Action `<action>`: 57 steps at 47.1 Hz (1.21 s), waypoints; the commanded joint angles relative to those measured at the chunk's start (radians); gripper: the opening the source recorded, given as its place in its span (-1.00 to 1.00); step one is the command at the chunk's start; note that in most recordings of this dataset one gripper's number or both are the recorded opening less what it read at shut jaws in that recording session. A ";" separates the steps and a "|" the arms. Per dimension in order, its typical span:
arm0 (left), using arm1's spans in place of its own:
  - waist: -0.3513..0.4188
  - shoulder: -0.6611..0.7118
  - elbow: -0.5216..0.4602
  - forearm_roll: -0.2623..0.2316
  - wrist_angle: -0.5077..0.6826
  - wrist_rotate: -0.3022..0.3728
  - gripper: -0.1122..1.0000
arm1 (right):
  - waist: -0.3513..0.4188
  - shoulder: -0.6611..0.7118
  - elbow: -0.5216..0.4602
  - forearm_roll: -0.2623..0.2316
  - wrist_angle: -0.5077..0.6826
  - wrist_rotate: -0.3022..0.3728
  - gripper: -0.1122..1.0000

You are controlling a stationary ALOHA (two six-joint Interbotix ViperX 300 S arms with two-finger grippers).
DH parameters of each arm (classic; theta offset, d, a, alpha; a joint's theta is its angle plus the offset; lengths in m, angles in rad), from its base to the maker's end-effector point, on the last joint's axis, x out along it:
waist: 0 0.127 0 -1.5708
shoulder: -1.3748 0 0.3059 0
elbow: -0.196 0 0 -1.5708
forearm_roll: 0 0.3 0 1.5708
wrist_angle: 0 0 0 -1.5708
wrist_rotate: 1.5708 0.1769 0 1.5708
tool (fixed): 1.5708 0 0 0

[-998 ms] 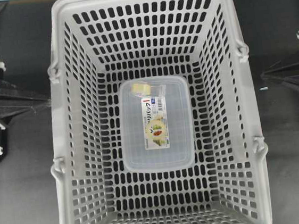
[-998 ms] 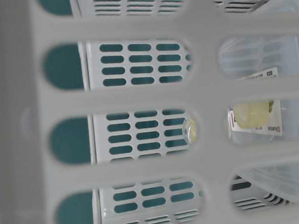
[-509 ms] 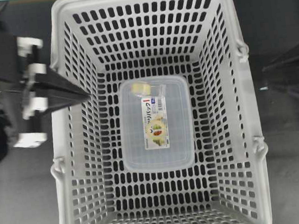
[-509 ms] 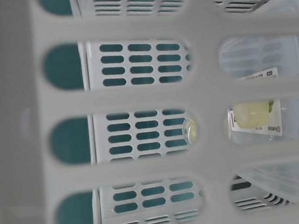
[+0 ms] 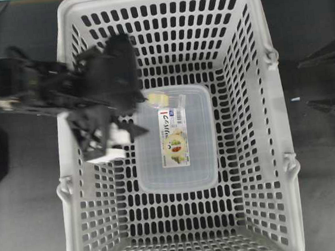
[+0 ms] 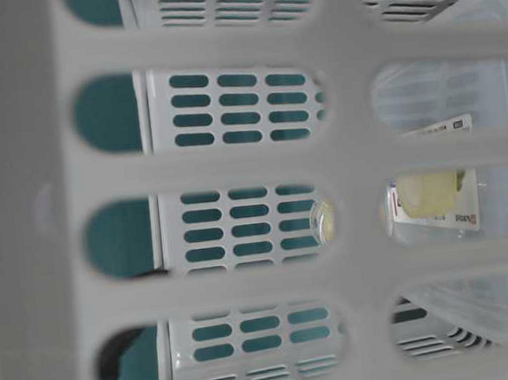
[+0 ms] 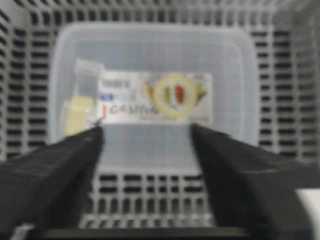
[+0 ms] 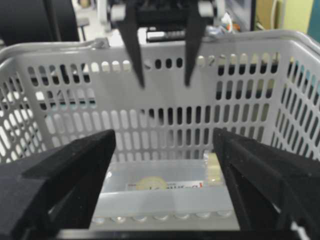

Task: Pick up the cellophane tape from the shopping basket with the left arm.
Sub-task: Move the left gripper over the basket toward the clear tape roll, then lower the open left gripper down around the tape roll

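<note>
The cellophane tape's round ring is lying free on the box's label (image 5: 172,125), so the robot's left gripper should continue to move down toward it until the open fingers are on both sides of the ring.
The cellophane tape (image 5: 160,97), a small pale-yellow roll in a clear wrapper, lies on the far end of a clear lidded box (image 5: 176,154) on the floor of the shopping basket (image 5: 94,229). My left gripper (image 5: 142,113) hangs over the basket's left side, open and empty, just left of the tape. In the left wrist view the tape (image 7: 77,107) sits up and left of the left gripper (image 7: 145,129). My right gripper (image 8: 164,137) is open outside the basket's right wall and looks across at the tape (image 8: 214,169). The table-level view shows the tape (image 6: 428,192) through the slots.
The box carries a printed label (image 5: 173,138) and fills the middle of the basket floor. Slotted grey walls (image 8: 75,100) rise on all sides, with folded handles at the rim. Dark tabletop (image 5: 28,224) surrounds the basket.
The left arm has swung from outside the left wall in over the basket, and its jaws have opened. The right gripper's jaws have spread wide apart.
</note>
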 commanded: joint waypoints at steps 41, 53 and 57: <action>-0.051 0.399 -0.247 0.003 0.094 0.054 0.81 | 0.008 -0.021 -0.017 0.003 -0.012 0.002 0.55; -0.054 0.403 -0.218 0.003 0.094 0.043 0.81 | 0.009 -0.021 -0.014 0.002 -0.012 0.002 0.55; -0.055 0.405 -0.202 0.003 0.089 0.043 0.81 | 0.008 -0.021 -0.014 0.002 -0.012 0.002 0.55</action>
